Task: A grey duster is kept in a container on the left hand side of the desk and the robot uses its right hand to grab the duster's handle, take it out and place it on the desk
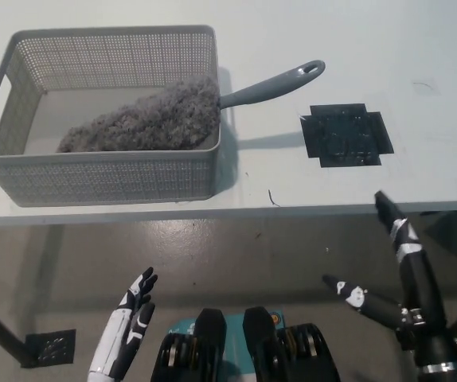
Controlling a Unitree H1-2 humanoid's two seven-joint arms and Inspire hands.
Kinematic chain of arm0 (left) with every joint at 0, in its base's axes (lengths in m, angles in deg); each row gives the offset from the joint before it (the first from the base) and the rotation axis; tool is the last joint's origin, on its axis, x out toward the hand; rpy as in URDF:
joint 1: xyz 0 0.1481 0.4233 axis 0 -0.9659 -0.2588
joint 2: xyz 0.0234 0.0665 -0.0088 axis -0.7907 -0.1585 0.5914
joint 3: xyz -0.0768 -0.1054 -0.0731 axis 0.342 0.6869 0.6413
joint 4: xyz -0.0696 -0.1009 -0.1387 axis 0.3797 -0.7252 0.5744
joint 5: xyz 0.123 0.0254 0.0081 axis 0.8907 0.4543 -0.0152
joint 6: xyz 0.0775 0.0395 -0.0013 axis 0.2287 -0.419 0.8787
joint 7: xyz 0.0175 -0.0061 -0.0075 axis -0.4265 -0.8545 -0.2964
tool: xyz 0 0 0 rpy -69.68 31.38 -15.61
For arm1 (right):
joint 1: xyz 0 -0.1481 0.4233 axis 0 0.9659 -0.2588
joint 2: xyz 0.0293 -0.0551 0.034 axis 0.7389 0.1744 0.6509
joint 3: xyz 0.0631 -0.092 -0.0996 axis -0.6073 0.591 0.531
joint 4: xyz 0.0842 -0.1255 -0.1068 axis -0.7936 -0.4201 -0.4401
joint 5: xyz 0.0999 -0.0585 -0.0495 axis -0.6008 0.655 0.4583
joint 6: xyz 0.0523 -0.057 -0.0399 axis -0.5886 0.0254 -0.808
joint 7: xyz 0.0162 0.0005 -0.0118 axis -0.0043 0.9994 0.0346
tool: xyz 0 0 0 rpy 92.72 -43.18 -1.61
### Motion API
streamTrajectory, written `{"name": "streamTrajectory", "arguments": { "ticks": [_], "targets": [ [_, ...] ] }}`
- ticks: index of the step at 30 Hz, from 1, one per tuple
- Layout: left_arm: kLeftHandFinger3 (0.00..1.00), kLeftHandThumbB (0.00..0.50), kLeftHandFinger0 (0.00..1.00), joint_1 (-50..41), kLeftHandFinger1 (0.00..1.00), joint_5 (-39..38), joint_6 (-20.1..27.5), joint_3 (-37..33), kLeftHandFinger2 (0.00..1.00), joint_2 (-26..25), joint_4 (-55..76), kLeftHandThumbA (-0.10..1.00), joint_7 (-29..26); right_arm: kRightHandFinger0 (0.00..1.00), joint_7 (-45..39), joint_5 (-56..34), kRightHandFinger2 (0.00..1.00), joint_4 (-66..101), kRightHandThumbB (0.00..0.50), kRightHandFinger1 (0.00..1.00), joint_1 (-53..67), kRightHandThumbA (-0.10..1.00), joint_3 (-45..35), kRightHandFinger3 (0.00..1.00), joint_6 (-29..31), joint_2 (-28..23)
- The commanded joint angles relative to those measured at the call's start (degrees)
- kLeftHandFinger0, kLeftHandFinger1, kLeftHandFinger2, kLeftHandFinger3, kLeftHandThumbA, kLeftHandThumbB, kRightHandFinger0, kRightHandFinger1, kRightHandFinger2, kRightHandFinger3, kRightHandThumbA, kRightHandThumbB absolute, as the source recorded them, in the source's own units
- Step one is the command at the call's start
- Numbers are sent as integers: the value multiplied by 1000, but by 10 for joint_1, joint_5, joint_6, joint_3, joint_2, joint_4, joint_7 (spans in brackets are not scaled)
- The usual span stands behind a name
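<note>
The duster's fluffy head slants the same way as its handle [220, 101]. The grey duster [149, 119] will keep straight instead of sagging when I lift it.
A grey fluffy duster [145, 118] lies inside a grey perforated basket [101, 175] on the left of the white desk [419, 56]. Its grey handle [272, 86] sticks out over the basket's right rim, with a loop at its far end. My black right hand [392, 274] is at the lower right, open with fingers spread; one fingertip reaches the desk's front edge, well right of and nearer than the handle. My white left hand [129, 322] rests low at the lower left, below the desk edge, fingers straight and apart, holding nothing.
A black tape patch [345, 134] marks the desk to the right of the handle. The desk's front edge [212, 213] runs across the middle of the view, with grey floor below. A dark table leg with a foot plate [49, 348] stands at the lower left.
</note>
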Motion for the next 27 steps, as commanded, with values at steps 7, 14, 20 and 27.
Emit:
{"name": "streamTrajectory", "arguments": {
  "ticks": [7,14,20,27],
  "targets": [
    [1000,85,1000,-1,1000,18,57,-4,1000,1,13,1000,-20,1000,-145,225,1000,432,407,1000,-131,1000,-66,1000,-204,-33],
    [1000,84,1000,2,1000,18,57,-4,1000,0,10,1000,-17,1000,-308,330,1000,419,482,1000,-329,1000,-53,1000,-300,-96],
    [1000,93,1000,0,1000,15,57,-4,1000,-3,9,1000,-17,1000,-402,415,1000,323,483,1000,-447,988,4,1000,-330,-105],
    [1000,98,1000,-2,1000,14,57,-6,1000,-6,8,1000,-16,1000,-416,441,1000,182,500,1000,-520,979,61,1000,-339,-117]
  ]
}}
